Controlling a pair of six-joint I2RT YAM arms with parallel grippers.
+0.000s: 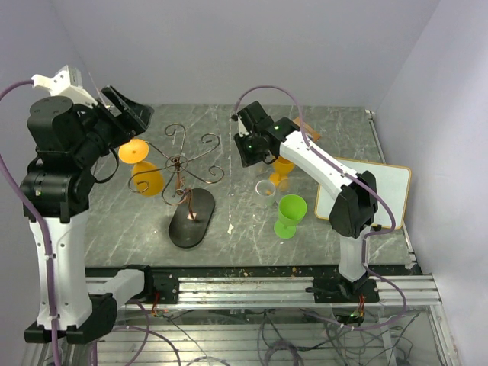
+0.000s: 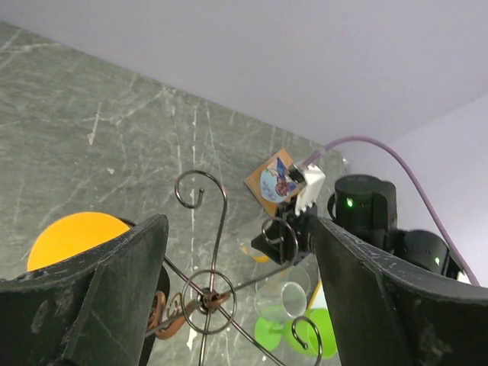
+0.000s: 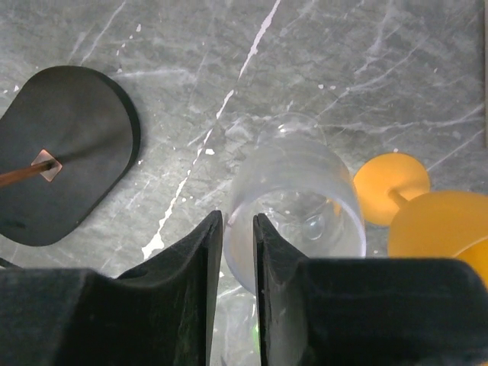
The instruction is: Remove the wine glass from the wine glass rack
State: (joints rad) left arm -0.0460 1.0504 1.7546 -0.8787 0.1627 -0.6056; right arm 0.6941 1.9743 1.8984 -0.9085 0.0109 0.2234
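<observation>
The orange wine glass (image 1: 149, 180) is hanging at a slant on the rack, across the rack's middle from my right gripper. My left gripper should pinch the orange wine glass's round base (image 1: 133, 151) and set the glass straight.
The copper wire wine glass rack (image 1: 177, 162) stands on its dark oval base (image 1: 191, 221) mid-table. An orange wine glass (image 1: 146, 174) hangs upside down on its left arm; it also shows in the left wrist view (image 2: 72, 236). My left gripper (image 1: 128, 114) is open and empty, just above and behind that glass, looking down over the rack hub (image 2: 207, 299). My right gripper (image 3: 232, 217) is nearly shut, with the left wall of a clear wine glass (image 3: 297, 191) in the narrow gap. That glass (image 1: 265, 191) stands right of the rack.
A green wine glass (image 1: 290, 210) and another orange wine glass (image 1: 284, 166) stand on the table by the clear one. A white board (image 1: 374, 191) lies at the right edge. A small orange card (image 2: 273, 183) lies at the back. The rack base shows in the right wrist view (image 3: 65, 145).
</observation>
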